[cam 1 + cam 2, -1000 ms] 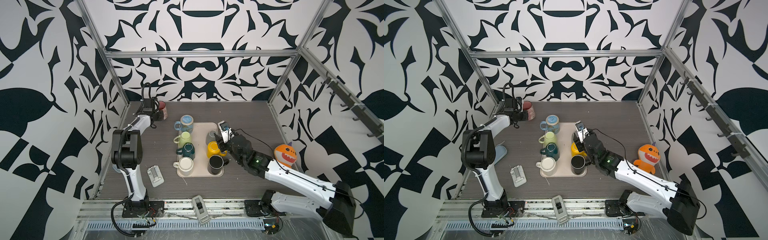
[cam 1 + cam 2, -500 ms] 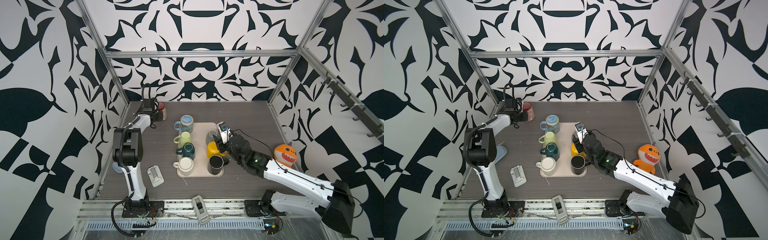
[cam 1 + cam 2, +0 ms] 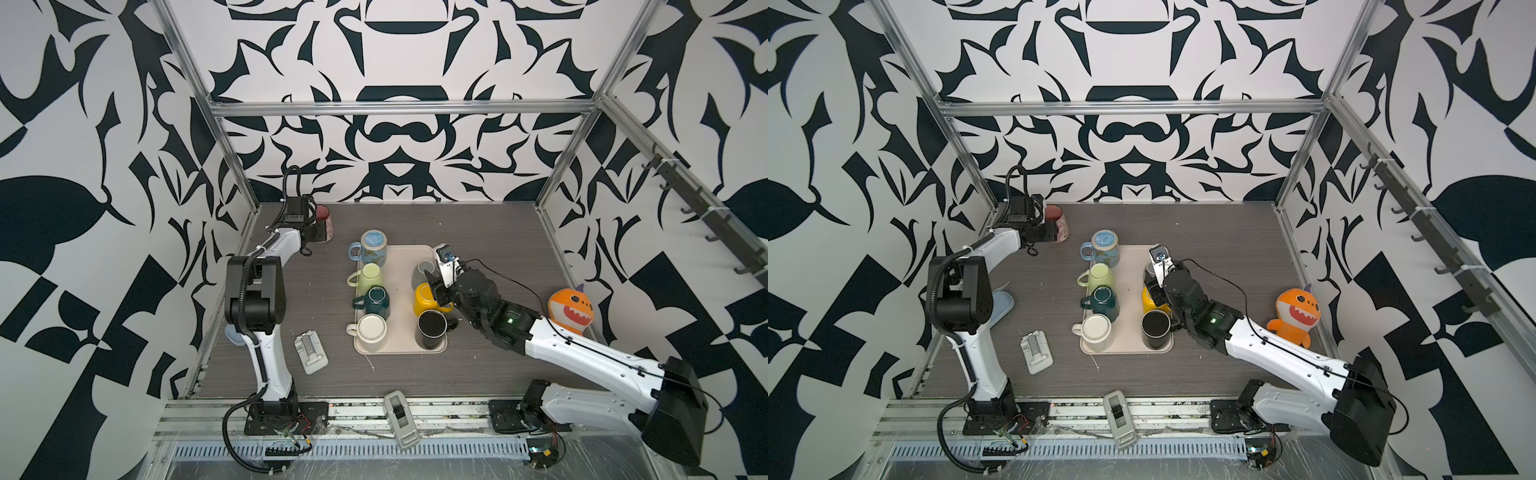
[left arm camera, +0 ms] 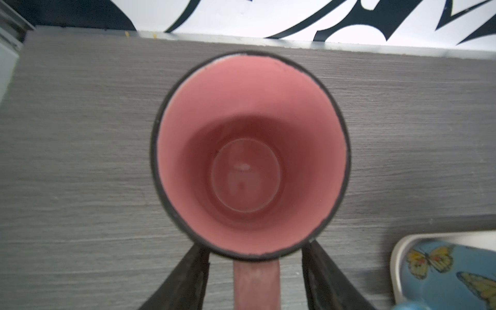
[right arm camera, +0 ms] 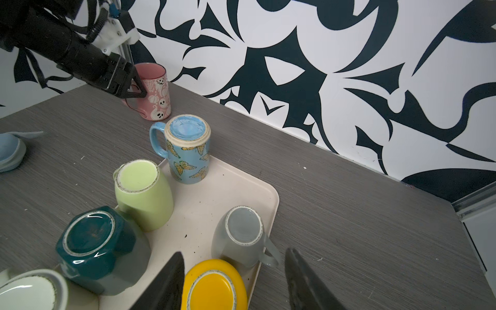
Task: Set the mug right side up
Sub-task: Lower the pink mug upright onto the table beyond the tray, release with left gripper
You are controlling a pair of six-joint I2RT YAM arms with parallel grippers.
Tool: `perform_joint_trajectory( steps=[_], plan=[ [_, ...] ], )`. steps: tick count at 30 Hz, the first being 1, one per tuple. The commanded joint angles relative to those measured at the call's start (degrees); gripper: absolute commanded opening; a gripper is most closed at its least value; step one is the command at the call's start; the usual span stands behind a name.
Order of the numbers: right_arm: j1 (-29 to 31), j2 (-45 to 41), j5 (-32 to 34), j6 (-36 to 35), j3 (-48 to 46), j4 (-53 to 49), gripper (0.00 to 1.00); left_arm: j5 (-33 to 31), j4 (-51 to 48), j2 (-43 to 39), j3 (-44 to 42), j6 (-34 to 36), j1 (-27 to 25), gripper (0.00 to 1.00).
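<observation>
The pink mug (image 3: 1058, 223) is standing upright but its handle is still between my open fingers, so it's too early to go on to the blue mug's handle (image 3: 1086, 250); my left gripper should back away from the pink mug first.
A pink mug (image 3: 324, 219) (image 3: 1057, 221) with ghost prints stands right side up at the table's back left, its pink inside (image 4: 249, 155) facing the left wrist camera. My left gripper (image 4: 256, 249) (image 3: 319, 233) is open, its fingers on either side of the handle with a gap on each side. In the right wrist view the pink mug (image 5: 155, 91) rests on the table beside the left gripper (image 5: 139, 90). My right gripper (image 5: 234, 252) (image 3: 436, 289) hangs open over an upside-down yellow mug (image 5: 214, 287) (image 3: 426, 301) on the tray (image 3: 405, 257).
The tray also holds upside-down blue butterfly (image 3: 372, 247), light green (image 3: 368, 276), teal (image 3: 376, 299) and grey (image 5: 241, 230) mugs, plus white (image 3: 371, 330) and black (image 3: 431, 328) ones. An orange shark plush (image 3: 569, 305) sits at the right. A grey device (image 3: 311, 347) lies front left.
The left gripper's jaws have opened off the pink mug's handle, leaving the mug standing upright. The right gripper has shifted slightly over the yellow mug.
</observation>
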Motion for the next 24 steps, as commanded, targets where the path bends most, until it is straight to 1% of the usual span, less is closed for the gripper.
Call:
perform_joint_trajectory(
  steps=[1, 5, 8, 9, 11, 13, 14, 15, 16, 17, 18, 19, 21, 24],
  plan=[
    [-0.22, 0.04, -0.4, 1.22, 0.54, 1.78, 0.61, -0.62, -1.72, -4.27, 0.49, 0.21, 0.21, 0.62],
    [-0.22, 0.48, -0.58, 1.59, 0.94, 1.82, 0.61, -1.33, -3.31, -11.35, -1.88, -2.87, 0.26, 0.62],
    [-0.69, 1.65, -1.24, 2.82, 2.06, 0.86, 0.62, -1.17, -5.94, -18.16, -3.03, -10.19, 0.26, 0.61],
    [-1.03, 2.29, -1.84, 3.41, 2.72, 0.21, 0.62, -0.65, -7.71, -20.39, -2.99, -14.04, 0.2, 0.62],
    [-1.72, 3.71, -2.65, 4.75, 4.02, -1.11, 0.62, 1.51, -10.81, -24.44, -3.46, -24.2, 0.21, 0.62],
    [-2.38, 5.2, -3.96, 5.84, 5.37, -1.93, 0.63, 8.19, -10.01, -29.05, -6.86, -37.89, 0.26, 0.62],
    [-2.62, 5.76, -4.28, 6.36, 5.96, -2.16, 0.63, 11.39, -8.04, -30.83, -9.4, -44.35, 0.24, 0.61],
    [-3.05, 6.39, -4.89, 6.97, 6.46, -2.41, 0.63, 14.59, -3.61, -33.12, -13.14, -52.44, 0.26, 0.61],
    [-3.5, 6.88, -5.58, 7.71, 7.07, -2.75, 0.63, 16.63, 1.75, -35.23, -17.66, -60.41, 0.17, 0.61],
    [-3.97, 7.23, -6.11, 8.34, 7.55, -3.02, 0.63, 17.37, 6.24, -36.71, -21.38, -67.16, -0.08, 0.6],
    [-4.39, 7.52, -6.68, 8.96, 7.85, -3.24, 0.63, 17.28, 11.55, -38.41, -25.74, -74.31, -0.47, 0.59],
    [-4.75, 7.62, -7.17, 9.4, 8.16, -3.43, 0.63, 15.86, 15.57, -40.0, -29.3, -80.26, -1.05, 0.57],
    [-5.41, 7.54, -7.96, 10.11, 8.44, -3.71, 0.63, 11.26, 18.43, -43.22, -33.86, -88.22, -2.96, 0.57],
    [-6.24, 6.97, -8.39, 10.87, 8.4, -4.14, 0.63, 4.14, 17.09, -45.29, -35.9, -93.65, -6.46, 0.57]
  ],
)
